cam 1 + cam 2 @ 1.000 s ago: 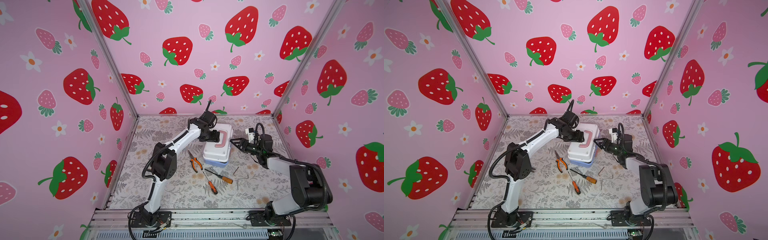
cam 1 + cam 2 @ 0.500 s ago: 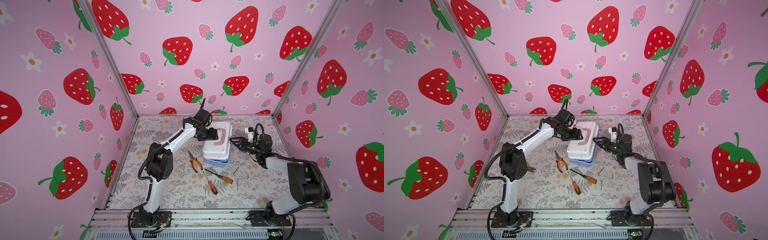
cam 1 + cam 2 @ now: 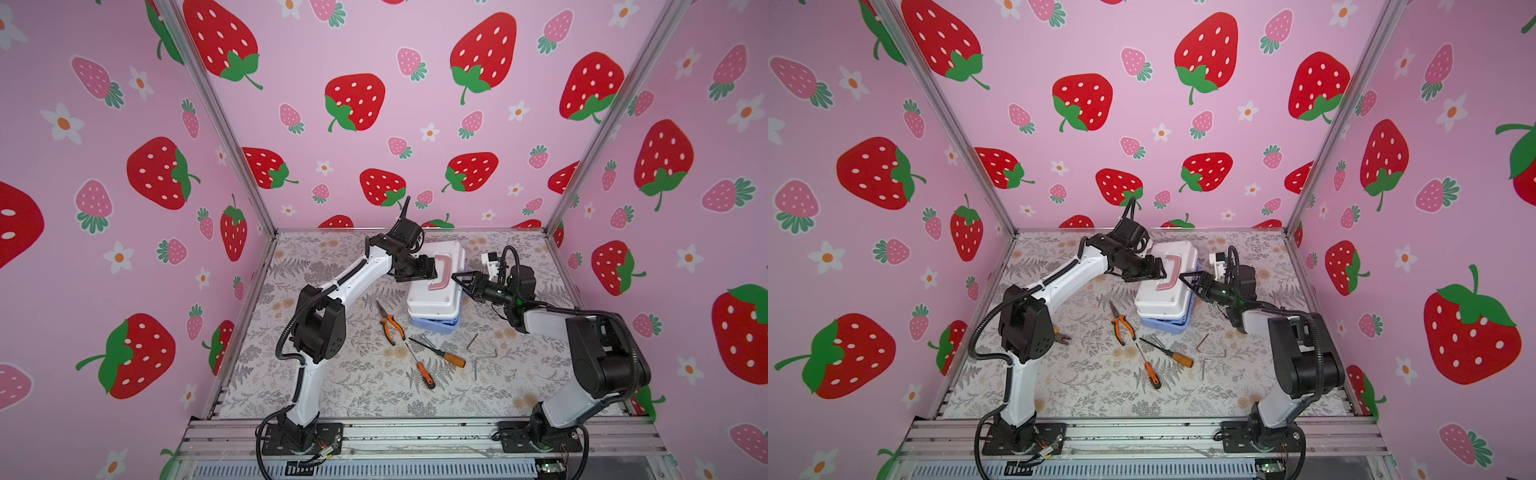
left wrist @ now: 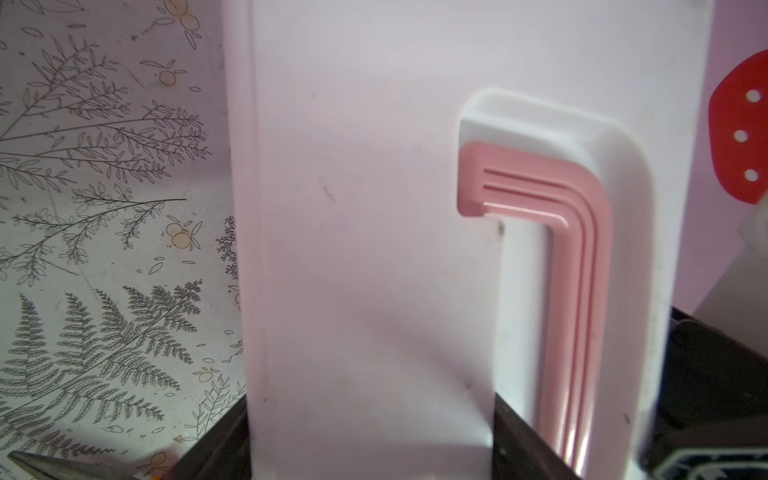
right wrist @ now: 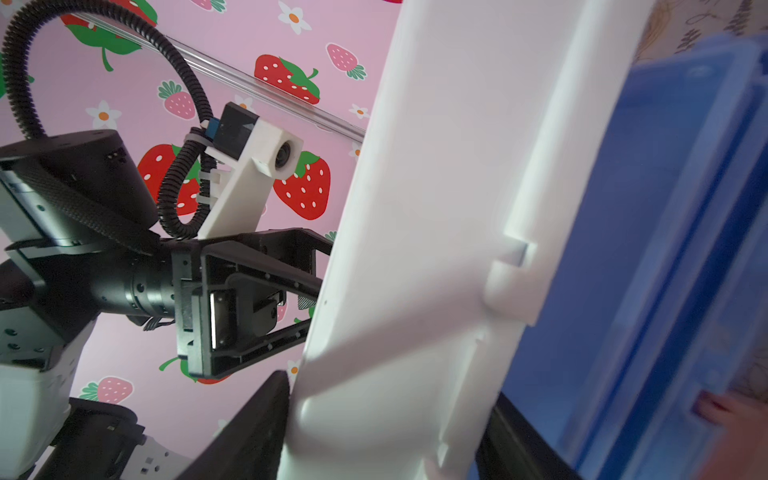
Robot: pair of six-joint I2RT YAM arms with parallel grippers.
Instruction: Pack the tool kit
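Observation:
My left gripper is by the pink handle (image 3: 441, 273), where the white lid has to swing open. It should instead grip the lid's raised edge (image 3: 461, 300) next to my right gripper.
The tool kit (image 3: 432, 303) stands mid-table in both top views, its white lid (image 3: 1163, 305) lifted a little off the periwinkle-blue base (image 3: 436, 327). My left gripper (image 3: 432, 271) reaches in from the left and is shut on the lid beside the pink handle (image 4: 582, 270). In the left wrist view the lid fills the gap of the left gripper (image 4: 370, 415). My right gripper (image 3: 459, 281) is shut on the lid's right edge. In the right wrist view the right gripper (image 5: 390, 386) pinches that edge, with the blue base (image 5: 648, 232) behind it.
Orange-handled pliers (image 3: 390, 325) lie left of the kit's near end. Two orange-handled screwdrivers (image 3: 441, 354) (image 3: 422, 369) and bent hex keys (image 3: 473, 343) lie in front of it. A second plier-like tool (image 3: 1064, 338) peeks out by the left arm's elbow.
The white lid has come up off the blue base and shifted. The left gripper rose a little, and the right gripper closed in on the lid's right edge.

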